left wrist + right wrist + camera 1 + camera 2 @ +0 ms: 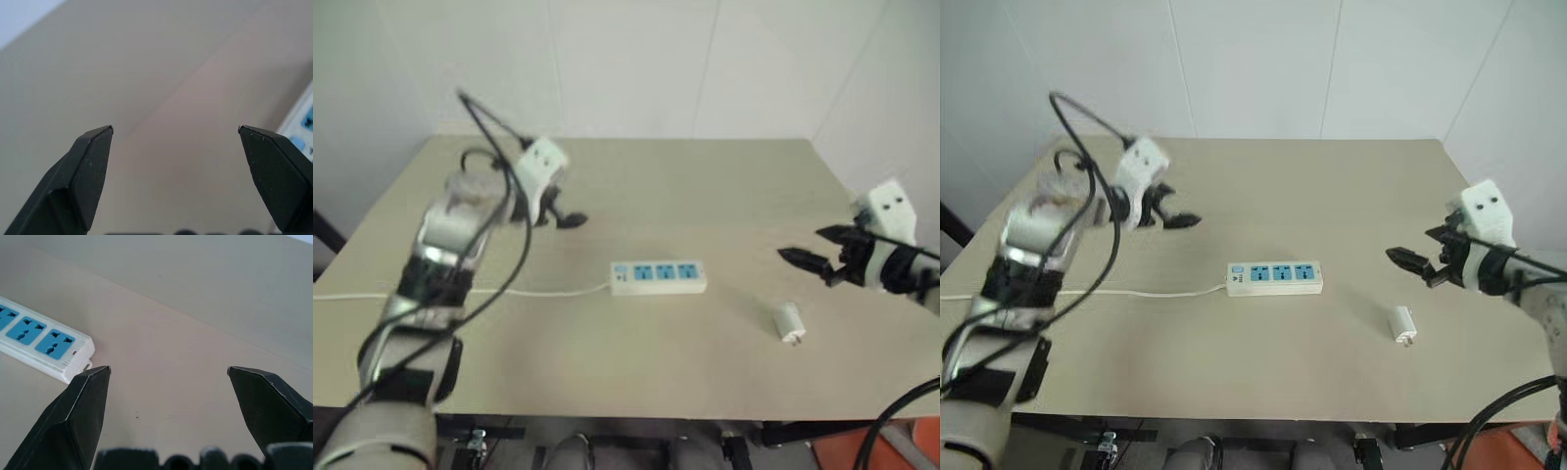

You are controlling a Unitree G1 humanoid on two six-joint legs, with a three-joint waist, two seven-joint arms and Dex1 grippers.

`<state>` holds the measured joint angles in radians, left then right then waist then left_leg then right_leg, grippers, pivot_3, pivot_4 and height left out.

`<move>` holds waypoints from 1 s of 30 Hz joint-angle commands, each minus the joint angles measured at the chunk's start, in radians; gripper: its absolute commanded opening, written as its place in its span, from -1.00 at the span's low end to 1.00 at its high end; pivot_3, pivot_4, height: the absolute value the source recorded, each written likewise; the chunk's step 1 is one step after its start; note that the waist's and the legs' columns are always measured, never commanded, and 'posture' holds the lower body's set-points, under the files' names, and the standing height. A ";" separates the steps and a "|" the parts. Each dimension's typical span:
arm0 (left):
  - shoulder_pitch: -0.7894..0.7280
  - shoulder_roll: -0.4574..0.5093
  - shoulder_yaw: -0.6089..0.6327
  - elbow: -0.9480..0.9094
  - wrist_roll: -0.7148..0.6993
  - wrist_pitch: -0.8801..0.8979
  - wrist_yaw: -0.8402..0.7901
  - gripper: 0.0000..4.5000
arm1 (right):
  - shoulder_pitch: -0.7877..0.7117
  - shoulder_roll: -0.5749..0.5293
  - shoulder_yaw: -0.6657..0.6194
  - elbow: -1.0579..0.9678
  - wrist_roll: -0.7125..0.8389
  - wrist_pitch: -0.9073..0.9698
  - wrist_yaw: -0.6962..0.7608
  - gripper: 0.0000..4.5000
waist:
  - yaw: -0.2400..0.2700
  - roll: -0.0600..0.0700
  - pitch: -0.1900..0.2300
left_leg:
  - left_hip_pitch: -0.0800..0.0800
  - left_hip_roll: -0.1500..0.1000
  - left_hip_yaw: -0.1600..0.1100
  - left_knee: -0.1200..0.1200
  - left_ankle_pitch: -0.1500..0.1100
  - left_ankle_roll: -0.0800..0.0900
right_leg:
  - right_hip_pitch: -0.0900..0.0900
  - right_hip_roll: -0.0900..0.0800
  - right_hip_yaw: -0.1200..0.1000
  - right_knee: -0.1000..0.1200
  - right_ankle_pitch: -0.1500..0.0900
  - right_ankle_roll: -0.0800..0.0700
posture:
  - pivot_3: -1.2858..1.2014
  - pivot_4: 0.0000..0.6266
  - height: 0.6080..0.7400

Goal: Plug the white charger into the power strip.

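The robot's left gripper is hovering crooked behind the power strip's cord end (1231, 281), so it should swing toward the front edge and take hold of that end from the cord's side (1207, 293).
The power strip (658, 277) lies flat in the middle of the tan table (636, 343), its three blue socket faces up and its thin white cord running off to the left. The white charger (789, 322) lies on its side to the right of the strip and nearer the front edge, prongs pointing forward. My left gripper (560, 212) hovers open above the table behind and left of the strip, nothing between its fingers. My right gripper (815, 250) hangs open at the right, above and behind the charger. The right wrist view shows the strip's end (46, 345) beyond the open fingers (88, 396).
A white wall meets the table's back edge. The strip's cord (460, 292) crosses the left half of the table toward its left edge. Black cables loop over my left arm (494, 147). Something orange (891, 446) sits below the table's front right corner.
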<state>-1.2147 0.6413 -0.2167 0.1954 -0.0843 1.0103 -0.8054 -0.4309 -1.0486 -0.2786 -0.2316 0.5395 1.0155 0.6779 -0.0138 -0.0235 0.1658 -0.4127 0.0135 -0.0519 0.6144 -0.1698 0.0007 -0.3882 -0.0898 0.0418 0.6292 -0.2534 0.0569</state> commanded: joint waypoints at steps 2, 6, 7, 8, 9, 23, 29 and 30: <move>-0.199 0.009 -0.041 0.004 0.023 0.157 0.008 0.98 | -0.104 -0.102 0.101 0.127 -0.038 0.001 0.107 1.00 | -0.005 0.001 -0.001 | -0.001 -0.001 0.001 0.000 -0.001 0.001 | 0.000 -0.001 0.001 -0.001 -0.001 0.001 | 0.03 -0.52 1.00; -0.265 -0.003 -0.036 -0.023 0.008 0.240 0.034 0.98 | -0.201 -0.139 0.228 0.219 -0.095 -0.023 0.179 1.00 | -0.014 0.002 0.000 | 0.000 -0.001 0.001 -0.002 -0.001 0.002 | -0.001 -0.001 0.002 0.000 -0.001 0.002 | 0.03 -0.52 1.00; -0.267 -0.008 -0.024 -0.022 0.008 0.245 0.048 0.98 | -0.218 -0.131 0.250 0.226 -0.105 -0.022 0.186 1.00 | -0.017 0.002 0.000 | 0.000 0.000 0.001 -0.002 -0.001 0.002 | -0.002 0.000 0.002 0.000 -0.002 0.001 | 0.03 -0.52 1.00; -0.268 -0.010 -0.016 -0.024 0.007 0.250 0.057 0.98 | -0.229 -0.126 0.262 0.229 -0.111 -0.019 0.193 1.00 | -0.020 0.002 0.000 | 0.000 0.000 0.001 -0.002 -0.001 0.001 | -0.002 0.000 0.001 0.001 -0.002 0.002 | 0.03 -0.52 1.00; -0.267 -0.012 -0.010 -0.025 0.009 0.256 0.071 0.98 | -0.234 -0.122 0.271 0.226 -0.116 -0.016 0.196 1.00 | -0.024 0.002 0.000 | 0.000 0.000 0.001 -0.002 -0.001 0.001 | -0.002 0.000 0.001 0.001 -0.003 0.003 | 0.03 -0.52 1.00; 0.151 0.007 0.138 -0.348 -0.142 -0.016 0.000 0.98 | -0.111 -0.149 0.135 0.102 -0.082 0.086 0.175 1.00 | -0.020 0.008 -0.003 | 0.002 -0.001 0.003 0.000 -0.001 0.000 | 0.000 -0.002 0.003 0.003 -0.001 0.001 | 0.03 -0.52 1.00; 0.376 -0.052 0.137 -0.205 -0.177 -0.538 -0.165 0.98 | -0.050 -0.075 0.063 -0.026 -0.067 0.137 0.088 1.00 | -0.011 0.005 -0.002 | 0.002 0.001 0.002 0.002 0.000 -0.002 | 0.001 0.000 0.003 0.002 0.002 -0.001 | 0.03 -0.52 1.00; 0.401 -0.063 0.140 -0.162 -0.175 -0.625 -0.190 0.98 | -0.035 -0.060 0.048 -0.053 -0.063 0.142 0.075 1.00 | -0.008 0.005 -0.002 | 0.003 0.001 0.002 0.002 0.000 -0.002 | 0.001 -0.001 0.003 0.001 0.002 -0.001 | 0.03 -0.52 1.00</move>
<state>-0.8370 0.5839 -0.1001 -0.0137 -0.2472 0.5406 -0.9492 -0.4671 -1.1082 -0.1773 -0.2286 0.4577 1.1449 0.7777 -0.0214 -0.0183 0.1637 -0.4098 0.0141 -0.0492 0.6160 -0.1699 -0.0010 -0.3872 -0.0904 0.0450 0.6305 -0.2512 0.0559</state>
